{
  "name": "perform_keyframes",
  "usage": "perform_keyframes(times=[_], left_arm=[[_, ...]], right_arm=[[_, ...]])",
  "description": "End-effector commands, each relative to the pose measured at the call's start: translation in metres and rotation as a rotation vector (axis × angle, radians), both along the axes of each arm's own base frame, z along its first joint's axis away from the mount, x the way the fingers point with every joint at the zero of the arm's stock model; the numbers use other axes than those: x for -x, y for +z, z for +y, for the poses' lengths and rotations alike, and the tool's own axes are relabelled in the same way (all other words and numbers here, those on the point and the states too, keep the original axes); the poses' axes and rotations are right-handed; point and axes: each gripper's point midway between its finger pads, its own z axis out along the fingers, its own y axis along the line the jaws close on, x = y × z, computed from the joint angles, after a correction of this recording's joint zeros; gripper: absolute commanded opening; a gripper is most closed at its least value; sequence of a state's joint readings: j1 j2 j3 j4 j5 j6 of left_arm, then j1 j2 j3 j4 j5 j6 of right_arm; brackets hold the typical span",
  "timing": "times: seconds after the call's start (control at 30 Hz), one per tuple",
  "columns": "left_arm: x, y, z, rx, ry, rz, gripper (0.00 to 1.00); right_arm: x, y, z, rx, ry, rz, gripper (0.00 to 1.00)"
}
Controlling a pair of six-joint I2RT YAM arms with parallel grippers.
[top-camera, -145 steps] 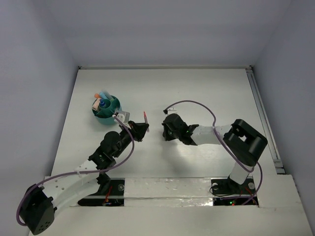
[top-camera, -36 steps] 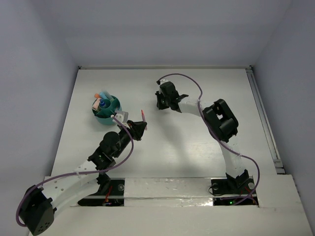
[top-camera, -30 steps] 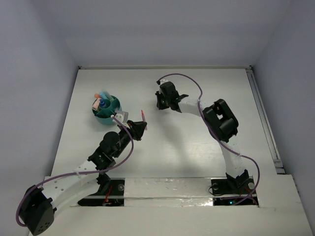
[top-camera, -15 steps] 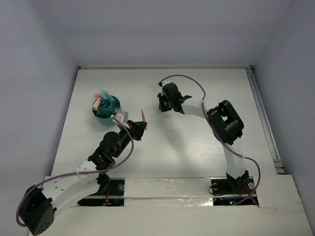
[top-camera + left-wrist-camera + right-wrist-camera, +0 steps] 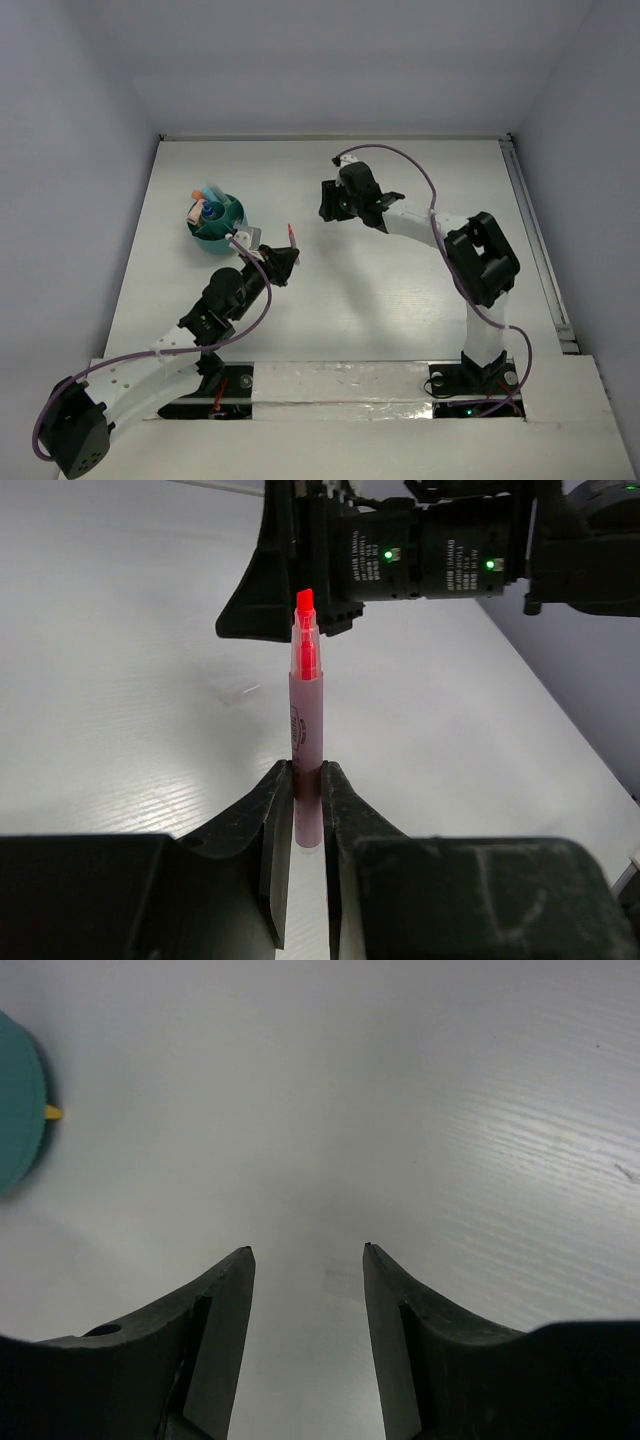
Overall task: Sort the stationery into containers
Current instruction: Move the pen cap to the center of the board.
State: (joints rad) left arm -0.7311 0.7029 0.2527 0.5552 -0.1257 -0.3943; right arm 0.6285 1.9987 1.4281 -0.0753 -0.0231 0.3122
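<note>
My empty right gripper should first reach down for the cap, as the pink marker's red tip (image 5: 305,602) is uncapped and its clear cap lies beneath my gripper.
My left gripper (image 5: 305,772) is shut on a pink marker (image 5: 304,718) with a red tip, which stands upright between its fingers (image 5: 274,810). From above, that gripper (image 5: 283,260) sits at table centre-left with the marker (image 5: 291,236) pointing away. The teal pot (image 5: 216,245) stands just to the far left of it and holds several pens and a blue-capped tube (image 5: 208,211). My right gripper (image 5: 330,208) hangs open over bare table at mid-back, with nothing between its fingers (image 5: 225,1305). The pot's edge (image 5: 14,1100) shows at the left of the right wrist view.
The right arm's black wrist body (image 5: 430,555), with green lights, fills the background just behind the marker tip in the left wrist view. White walls close the table (image 5: 400,300) on the left, back and right. A metal rail (image 5: 535,240) runs along the right edge.
My right gripper has gone from shut to open, and the right arm's wrist and elbow have shifted to the right. The left arm and its marker have not moved.
</note>
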Motion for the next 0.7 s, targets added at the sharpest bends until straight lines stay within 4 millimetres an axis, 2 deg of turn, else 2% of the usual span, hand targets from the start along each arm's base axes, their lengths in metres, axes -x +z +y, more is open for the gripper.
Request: perform_keyframes(times=[0.0, 0.07, 0.1, 0.13, 0.17, 0.2, 0.27, 0.3, 0.4, 0.5, 0.67], left_arm=[[0.001, 0.012, -0.002, 0.030, -0.016, -0.036, 0.00], [0.001, 0.012, -0.003, 0.031, -0.017, -0.037, 0.00], [0.001, 0.012, -0.003, 0.031, -0.017, -0.037, 0.00], [0.001, 0.012, -0.003, 0.032, -0.019, -0.036, 0.00], [0.001, 0.011, -0.003, 0.031, -0.020, -0.035, 0.00], [0.001, 0.013, -0.004, 0.035, -0.024, -0.037, 0.00], [0.002, 0.013, -0.005, 0.035, -0.028, -0.038, 0.00], [0.002, 0.012, -0.006, 0.036, -0.033, -0.036, 0.00], [0.002, 0.011, -0.006, 0.035, -0.033, -0.032, 0.00], [0.002, 0.011, -0.006, 0.035, -0.033, -0.032, 0.00], [0.002, 0.011, -0.006, 0.035, -0.034, -0.032, 0.00]], right_arm=[[0.014, 0.020, 0.000, -0.102, -0.037, 0.019, 0.53], [0.027, 0.022, 0.002, -0.155, -0.026, 0.056, 0.49], [0.039, 0.008, -0.003, -0.146, -0.027, 0.097, 0.42], [0.046, 0.004, -0.004, -0.151, -0.020, 0.119, 0.38], [0.046, 0.011, -0.001, -0.183, -0.017, 0.103, 0.34], [0.052, 0.004, -0.004, -0.178, -0.017, 0.123, 0.32], [0.056, -0.001, -0.007, -0.174, -0.023, 0.139, 0.35], [0.058, -0.006, -0.007, -0.168, -0.023, 0.155, 0.46], [0.065, -0.015, -0.004, -0.192, -0.011, 0.191, 0.60], [0.064, -0.025, -0.003, -0.195, -0.029, 0.208, 0.61], [0.053, -0.032, -0.004, -0.192, -0.077, 0.198, 0.57]])
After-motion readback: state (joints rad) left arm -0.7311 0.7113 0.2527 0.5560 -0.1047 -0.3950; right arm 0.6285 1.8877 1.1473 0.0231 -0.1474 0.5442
